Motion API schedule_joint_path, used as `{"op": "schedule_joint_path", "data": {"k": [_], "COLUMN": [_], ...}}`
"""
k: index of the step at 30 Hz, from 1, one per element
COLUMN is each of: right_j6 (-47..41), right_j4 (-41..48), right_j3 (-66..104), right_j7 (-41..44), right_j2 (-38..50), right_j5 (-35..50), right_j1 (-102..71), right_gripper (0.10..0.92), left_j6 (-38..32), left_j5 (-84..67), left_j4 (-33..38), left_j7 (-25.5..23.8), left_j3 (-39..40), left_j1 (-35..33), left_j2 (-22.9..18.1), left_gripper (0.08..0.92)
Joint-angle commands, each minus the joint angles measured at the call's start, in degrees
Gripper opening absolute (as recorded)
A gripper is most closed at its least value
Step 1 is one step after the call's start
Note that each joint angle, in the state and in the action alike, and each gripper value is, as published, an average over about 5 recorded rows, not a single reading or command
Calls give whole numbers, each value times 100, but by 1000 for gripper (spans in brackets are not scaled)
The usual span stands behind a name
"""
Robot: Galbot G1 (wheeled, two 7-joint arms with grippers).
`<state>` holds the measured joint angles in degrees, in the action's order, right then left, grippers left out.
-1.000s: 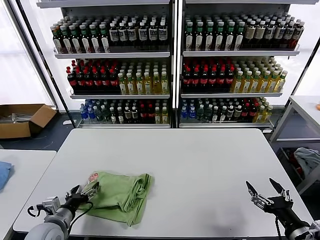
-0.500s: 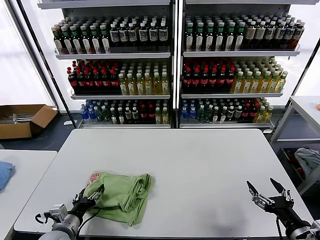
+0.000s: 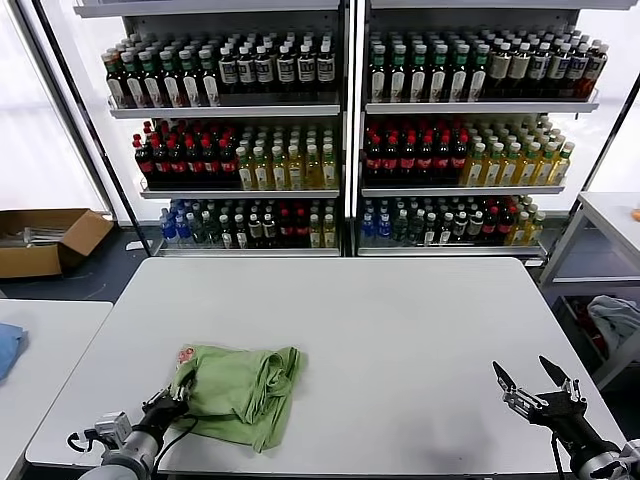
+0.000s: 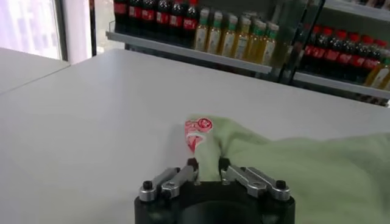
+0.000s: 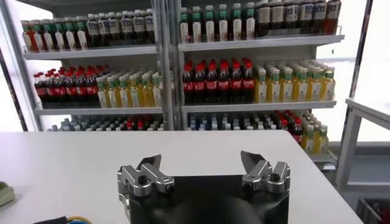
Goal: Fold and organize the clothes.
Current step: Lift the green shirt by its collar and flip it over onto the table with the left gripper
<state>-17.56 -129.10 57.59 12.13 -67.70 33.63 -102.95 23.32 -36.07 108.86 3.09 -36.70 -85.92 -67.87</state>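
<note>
The green shirt (image 3: 236, 388) is lying rumpled with its buttons underneath. Next, my left gripper lifts the shirt's edge (image 3: 186, 357) by the logo and swings it over, so that the buttons face up.
The clothes are one light green polo shirt (image 3: 240, 390), lying crumpled and partly folded on the white table (image 3: 400, 320) near its front left. Its red-and-white chest logo (image 3: 186, 354) shows at the far left corner, and also in the left wrist view, where the logo (image 4: 198, 128) lies just beyond the fingers. My left gripper (image 3: 178, 395) is shut on the shirt's near left edge; the left gripper (image 4: 207, 165) pinches a fold of the green shirt (image 4: 292, 164) between its tips. My right gripper (image 3: 533, 383) hovers open at the table's front right corner, and the right gripper (image 5: 201, 163) holds nothing.
Tall shelves of bottles (image 3: 350, 150) stand behind the table. A second table at the left carries a blue cloth (image 3: 8, 348). A cardboard box (image 3: 45, 238) sits on the floor at the back left. A grey-blue cloth (image 3: 615, 320) lies under a side table (image 3: 610, 215) at the right.
My left gripper has closed from wide open onto the shirt's near left edge and drawn slightly back toward me. The right arm has stayed still.
</note>
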Motion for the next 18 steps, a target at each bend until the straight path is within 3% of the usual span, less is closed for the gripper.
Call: {"op": "schedule_joint_path", "data": {"k": [1,11,18], "right_j6": [13,39,44], "right_j4": [7,60,62], "right_j3": [2,-22,-107], "right_j7": [2,3,-1], "right_j2": [-12,-20,-40], "right_j5": [10,41,44], "right_j1": [13,58,114], "right_gripper": [823,823,823], "left_j6": [-110,-113,22], "left_j5": [-351,-873,-705], "left_j4": [67,-310,-377], "left_j7": [204,221,98], "left_j3": [-823,-2831,-3507], "left_j1": [43,-94,-124], "left_j2": [167,1326,2011], "left_gripper": [173,141,141]}}
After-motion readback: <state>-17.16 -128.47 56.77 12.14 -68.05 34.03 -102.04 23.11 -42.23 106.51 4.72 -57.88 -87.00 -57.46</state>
